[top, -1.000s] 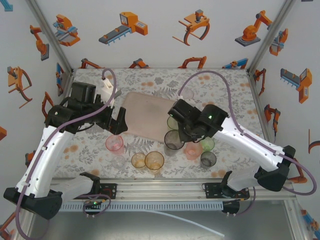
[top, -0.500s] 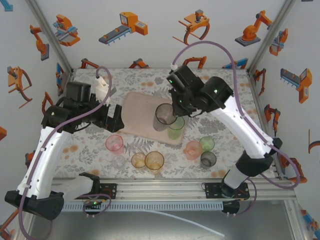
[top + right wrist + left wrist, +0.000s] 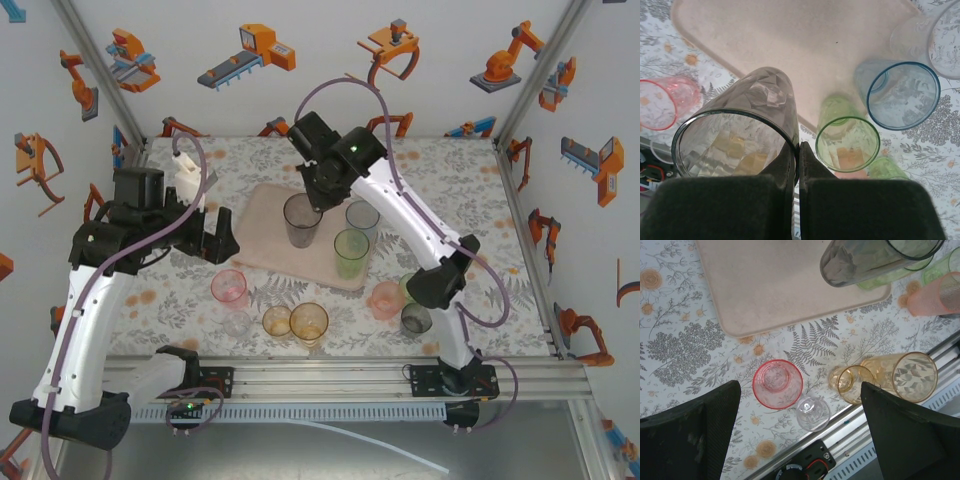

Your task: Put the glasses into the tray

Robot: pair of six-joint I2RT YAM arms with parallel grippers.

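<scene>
My right gripper keeps lowering the smoky grey glass (image 3: 302, 224), which is upright with the tray open beside the tall green glass, and lets go once it stands.
The pale pink tray (image 3: 268, 212) lies at mid-table. My right gripper (image 3: 314, 192) is shut on the rim of a tall smoky grey glass (image 3: 301, 224) and holds it over the tray's middle. In the right wrist view the fingers (image 3: 790, 155) pinch that glass's wall (image 3: 740, 125) above the tray (image 3: 805, 45). A green glass (image 3: 351, 253) and a blue glass (image 3: 362, 217) stand at the tray's right edge. My left gripper (image 3: 222, 240) hangs open left of the tray. Below it (image 3: 800, 390) stand a pink glass (image 3: 777, 383), a clear glass (image 3: 813, 413) and two amber glasses (image 3: 907, 376).
A salmon glass (image 3: 386, 299), a small green glass (image 3: 413, 288) and a dark grey glass (image 3: 417, 318) stand front right. The metal rail (image 3: 320, 378) runs along the table's near edge, close in front of the front glasses. White walls enclose the table's left, back and right.
My right arm has lifted the smoky grey glass from the front-right cluster and swung it back and left over the tray. The left arm has drawn back slightly to the left.
</scene>
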